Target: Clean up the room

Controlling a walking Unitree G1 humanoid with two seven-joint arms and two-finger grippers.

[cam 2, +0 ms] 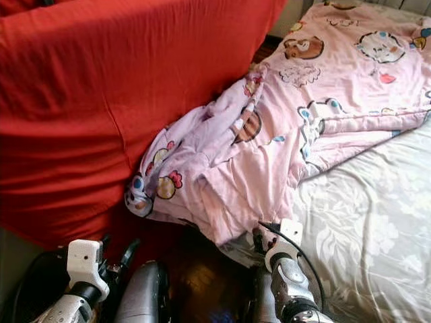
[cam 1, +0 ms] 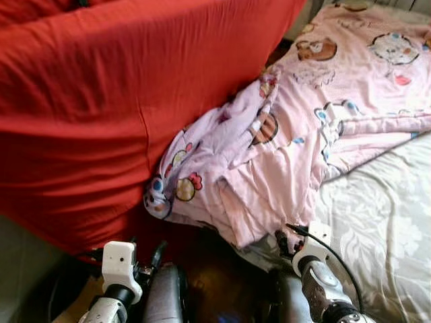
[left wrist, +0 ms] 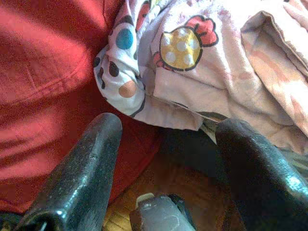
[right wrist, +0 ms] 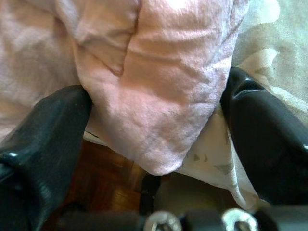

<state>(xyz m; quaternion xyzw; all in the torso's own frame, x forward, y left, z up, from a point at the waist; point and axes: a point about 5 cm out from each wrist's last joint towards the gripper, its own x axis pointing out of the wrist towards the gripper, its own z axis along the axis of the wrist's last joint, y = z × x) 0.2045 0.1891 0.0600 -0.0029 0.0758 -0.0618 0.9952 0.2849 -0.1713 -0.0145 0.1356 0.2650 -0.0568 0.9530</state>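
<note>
I expect the blanket (cam 1: pixel 286 158) to open out and show hidden cartoon prints when I pull it, since the plain pink folds (cam 1: pixel 252 208) lie doubled at its corner.
A pink blanket (cam 1: pixel 296 134) with cartoon prints lies crumpled across the bed, and its bunched corner hangs over the bed's edge toward the floor. My right gripper (right wrist: pixel 156 91) is at that hanging corner, open, with a thick pink fold (right wrist: pixel 159 106) between its two wide-spread fingers (right wrist: pixel 43 134). It is low in the head view, just under the blanket's edge (cam 1: pixel 286 241). My left gripper (left wrist: pixel 168 125) is open and empty, a little short of the blanket's spotted end (left wrist: pixel 120 72), down at the lower left (cam 1: pixel 145 252).
A large red cover (cam 1: pixel 101 114) fills the left and drapes down to the floor. A grey flowered bed sheet (cam 1: pixel 384 222) lies at the right. Dark wooden floor (cam 1: pixel 222 282) shows between my arms.
</note>
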